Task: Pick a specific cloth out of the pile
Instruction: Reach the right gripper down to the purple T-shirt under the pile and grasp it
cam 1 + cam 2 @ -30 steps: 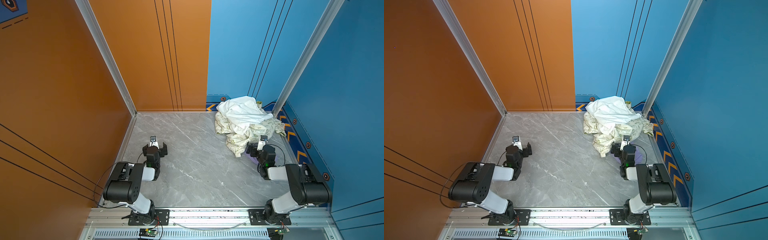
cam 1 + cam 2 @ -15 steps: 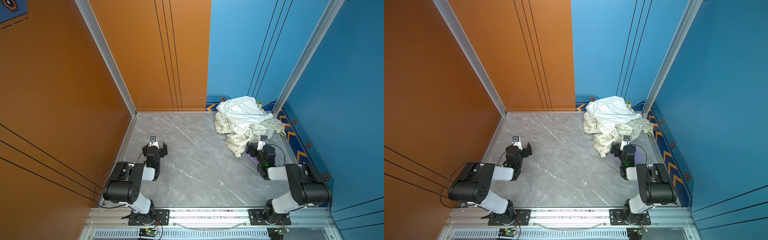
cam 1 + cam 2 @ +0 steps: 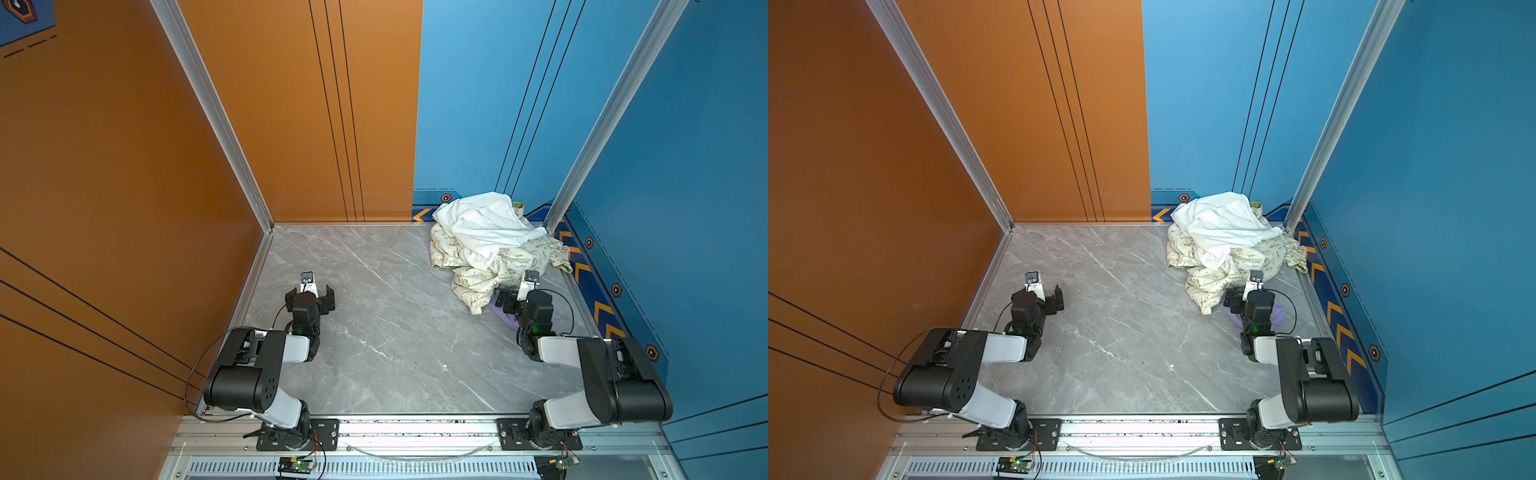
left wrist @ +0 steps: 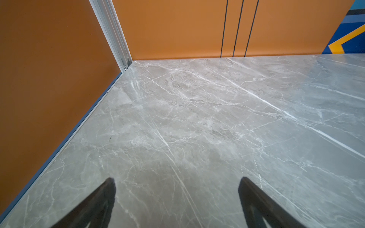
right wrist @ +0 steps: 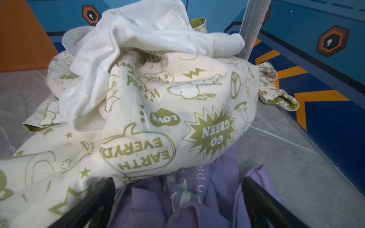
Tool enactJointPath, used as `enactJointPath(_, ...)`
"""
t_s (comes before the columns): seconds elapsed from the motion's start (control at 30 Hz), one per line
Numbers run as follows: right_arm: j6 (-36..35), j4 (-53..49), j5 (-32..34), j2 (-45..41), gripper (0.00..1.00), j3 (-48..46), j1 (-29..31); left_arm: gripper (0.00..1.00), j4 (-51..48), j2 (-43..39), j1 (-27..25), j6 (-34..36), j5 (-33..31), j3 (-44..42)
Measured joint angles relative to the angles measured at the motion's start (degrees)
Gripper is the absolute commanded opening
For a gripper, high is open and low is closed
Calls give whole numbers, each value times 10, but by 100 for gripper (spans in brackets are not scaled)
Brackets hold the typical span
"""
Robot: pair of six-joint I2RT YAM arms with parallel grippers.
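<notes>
The white lettering (image 5: 200, 178) goes out of sight under the cream cloth, so I expect a long hidden piece of lilac cloth (image 3: 503, 310) to come out when I lift.
The pile (image 3: 490, 245) (image 3: 1225, 245) lies in the far right corner, a white shirt (image 5: 150, 37) on top of a cream cloth with green doodles (image 5: 177, 110). Out from under its near edge comes the cloth (image 5: 183, 205), lilac with white lettering; both top views show only a purple sliver of it (image 3: 500, 312) (image 3: 1278, 316). My right gripper (image 3: 524, 296) (image 3: 1252, 293) (image 5: 178, 178) stands open low over the lilac folds, one finger on each side of them, gripping nothing. My left gripper (image 3: 309, 297) (image 3: 1040, 293) (image 4: 177, 179) is open and empty over bare marble at the left.
The grey marble table top (image 3: 395, 332) is walled by orange panels (image 3: 124, 166) at left and back, blue ones (image 3: 685, 208) at right. An aluminium post (image 5: 250, 25) rises just behind the pile. A metal rail (image 3: 415, 428) with both arm bases runs along the front.
</notes>
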Motion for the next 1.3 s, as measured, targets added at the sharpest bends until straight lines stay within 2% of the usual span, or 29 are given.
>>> enactJointPath(0.13, 29, -120, 28, -112, 100, 32, 3, 98, -57, -89, -30, 25, 4, 3)
enactJointPath(0.27, 82, -251, 47, -202, 100, 59, 3, 98, -174, -179, -46, 41, 32, 41)
enactJointPath(0.43, 152, -384, 43, -245, 100, 88, -7, 98, -315, -249, -56, 42, 87, 107)
enactJointPath(0.7, 222, -515, 2, -197, 98, 136, -34, 98, -393, -289, -76, 57, 157, 116)
enactJointPath(0.93, 254, -555, -36, -116, 81, 136, -54, 98, -403, -303, -77, 71, 159, 116)
enactJointPath(1.23, 280, -552, -61, -54, 65, 142, -59, 98, -403, -303, -78, 72, 155, 115)
enactJointPath(1.3, 286, -549, -67, -38, 58, 145, -62, 98, -403, -303, -78, 73, 151, 114)
